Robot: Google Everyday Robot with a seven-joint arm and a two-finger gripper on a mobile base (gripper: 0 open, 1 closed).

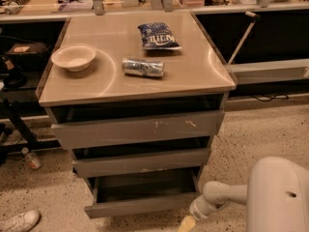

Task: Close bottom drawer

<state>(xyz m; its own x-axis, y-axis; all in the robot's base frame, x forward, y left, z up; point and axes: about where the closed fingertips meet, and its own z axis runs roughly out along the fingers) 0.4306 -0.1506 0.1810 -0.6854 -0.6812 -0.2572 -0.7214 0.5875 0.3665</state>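
My gripper is low down next to the corner of the bottom drawer [196, 196]. Next, I move it farther along the drawer's front side [174, 202] and push the drawer in at that spot.
The bottom drawer [140, 205] is the narrowest of three grey fronts and stands pulled out, with its shallow grey tray [145, 187] showing inside. My gripper [187, 222] is low at the drawer's right front corner, at the end of my white arm [217, 198]. One yellowish fingertip [186, 223] shows just below and right of the drawer front. I cannot tell whether it touches the front.
The mid drawer [142, 162] and the top drawer [137, 128] also stand slightly open. On the cabinet top [193, 76] sit a white bowl [73, 57], a crushed can [143, 67] and a chip bag [158, 36]. A shoe [19, 221] and a bottle [31, 158] lie on the floor at left.
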